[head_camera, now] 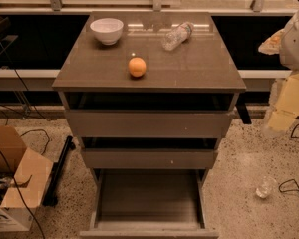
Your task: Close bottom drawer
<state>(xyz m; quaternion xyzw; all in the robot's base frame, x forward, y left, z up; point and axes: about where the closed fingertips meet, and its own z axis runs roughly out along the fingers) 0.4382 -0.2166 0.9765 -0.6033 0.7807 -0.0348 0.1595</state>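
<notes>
The bottom drawer (149,234) will go in square when I push on its front, because the grey box's sides (200,198) run straight back under the middle drawer.
The bottom drawer (149,195) of the grey-brown cabinet is pulled far out toward me. Its grey box is bare inside, and its plain front panel (149,232) lies at the lower edge of the camera view. The middle drawer (149,159) and the top drawer (149,123) above it each stand slightly ajar. My arm comes in at the right edge, with a white upper part (296,39). My gripper (283,114) is a pale blurred shape to the right of the cabinet, at about top-drawer height. It is well apart from the bottom drawer.
On the cabinet top (204,68) are a white bowl (106,30), an orange (137,66) and a plastic bottle (177,35) lying on its side. A cardboard box (12,183) and a black bar (60,171) are on the floor at left. A clear cup (264,188) and cables lie at right.
</notes>
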